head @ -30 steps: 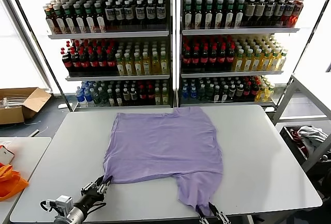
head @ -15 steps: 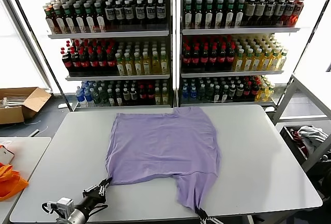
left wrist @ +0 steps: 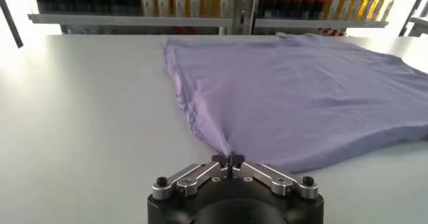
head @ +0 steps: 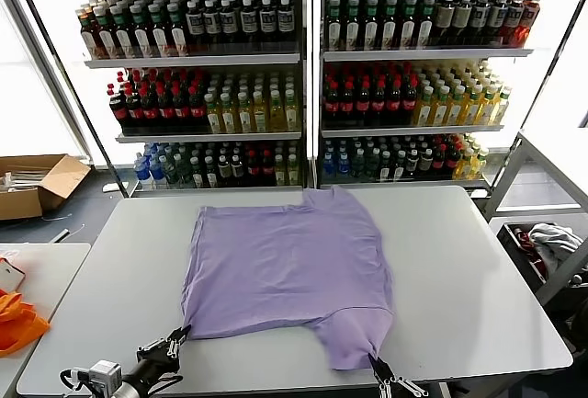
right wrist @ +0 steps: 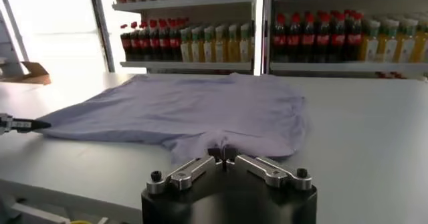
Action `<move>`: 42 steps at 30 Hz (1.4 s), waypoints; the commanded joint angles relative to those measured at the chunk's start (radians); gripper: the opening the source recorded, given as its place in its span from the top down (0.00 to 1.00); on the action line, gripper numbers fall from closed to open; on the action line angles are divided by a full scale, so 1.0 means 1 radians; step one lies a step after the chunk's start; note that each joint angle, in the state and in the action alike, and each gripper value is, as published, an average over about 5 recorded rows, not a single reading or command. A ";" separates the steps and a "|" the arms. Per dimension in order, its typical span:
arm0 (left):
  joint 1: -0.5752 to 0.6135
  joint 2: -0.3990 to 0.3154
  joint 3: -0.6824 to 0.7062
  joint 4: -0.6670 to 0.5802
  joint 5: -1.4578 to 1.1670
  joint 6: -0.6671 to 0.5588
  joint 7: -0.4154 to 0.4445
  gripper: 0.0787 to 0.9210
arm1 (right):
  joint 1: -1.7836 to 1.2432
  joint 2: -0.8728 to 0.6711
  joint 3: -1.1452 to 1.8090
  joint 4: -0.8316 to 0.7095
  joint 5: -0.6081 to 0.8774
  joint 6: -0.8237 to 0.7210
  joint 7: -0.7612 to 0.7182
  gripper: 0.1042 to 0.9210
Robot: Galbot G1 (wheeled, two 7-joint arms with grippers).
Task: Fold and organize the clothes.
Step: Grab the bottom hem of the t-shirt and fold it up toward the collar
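Both grippers are closed on the T-shirt's near corners (head: 366, 350), and its body is flat. My right gripper should go on folding forward and let go over the T-shirt's middle (head: 344, 249).
A plain lavender T-shirt (head: 285, 269) lies spread on the white table (head: 478, 269), plain side up. My left gripper (head: 180, 334) is shut on the shirt's near left corner; the left wrist view shows the pinch (left wrist: 228, 158) with the shirt (left wrist: 301, 91) stretching away from it. My right gripper (head: 373, 359) is shut on the near right corner at the table's front edge; the right wrist view shows the pinch (right wrist: 222, 153) and the shirt (right wrist: 187, 108). The left gripper's tip also shows far off in the right wrist view (right wrist: 27, 124).
Shelves of bottled drinks (head: 303, 76) stand behind the table. A cardboard box (head: 37, 185) sits on the floor at left. An orange bag (head: 16, 320) lies on a side table at left. A metal cart with cloth (head: 551, 246) stands at right.
My left gripper has pulled the shirt's near left corner slightly toward the table's front, and my right gripper has moved up and to the right with its corner. The left corner moved left and nearer. The near right corner still hangs out past the shirt's near edge, pinched in my right gripper.
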State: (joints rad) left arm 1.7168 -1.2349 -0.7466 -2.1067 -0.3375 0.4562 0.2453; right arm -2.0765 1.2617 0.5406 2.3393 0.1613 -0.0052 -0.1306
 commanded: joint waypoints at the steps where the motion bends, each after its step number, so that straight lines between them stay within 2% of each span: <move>1: 0.113 0.058 -0.045 -0.105 0.012 -0.002 0.001 0.98 | -0.077 -0.021 0.052 0.058 0.025 0.050 -0.003 0.99; 6: 0.073 0.096 -0.038 -0.111 0.016 0.002 0.002 0.97 | -0.027 -0.009 0.036 0.056 0.047 0.060 -0.002 0.99; 13: -0.080 0.145 0.003 -0.048 0.009 0.015 0.009 0.97 | 0.197 -0.019 0.006 -0.001 0.082 -0.012 0.031 0.99; 24: -0.274 0.241 0.050 0.108 -0.029 0.060 0.017 0.98 | 0.553 -0.091 -0.065 -0.202 0.180 -0.089 0.089 0.99; 32: -0.387 0.261 0.066 0.212 -0.069 0.070 0.008 0.98 | 0.741 -0.132 -0.133 -0.359 0.225 -0.109 0.103 0.99; 42: -0.523 0.246 0.169 0.321 -0.069 0.086 0.005 0.98 | 0.977 -0.156 -0.265 -0.594 0.275 -0.113 0.118 0.99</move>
State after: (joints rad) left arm 1.3491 -1.0027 -0.6534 -1.9118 -0.3982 0.5344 0.2513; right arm -1.3322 1.1302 0.3680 1.9425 0.3988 -0.1074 -0.0240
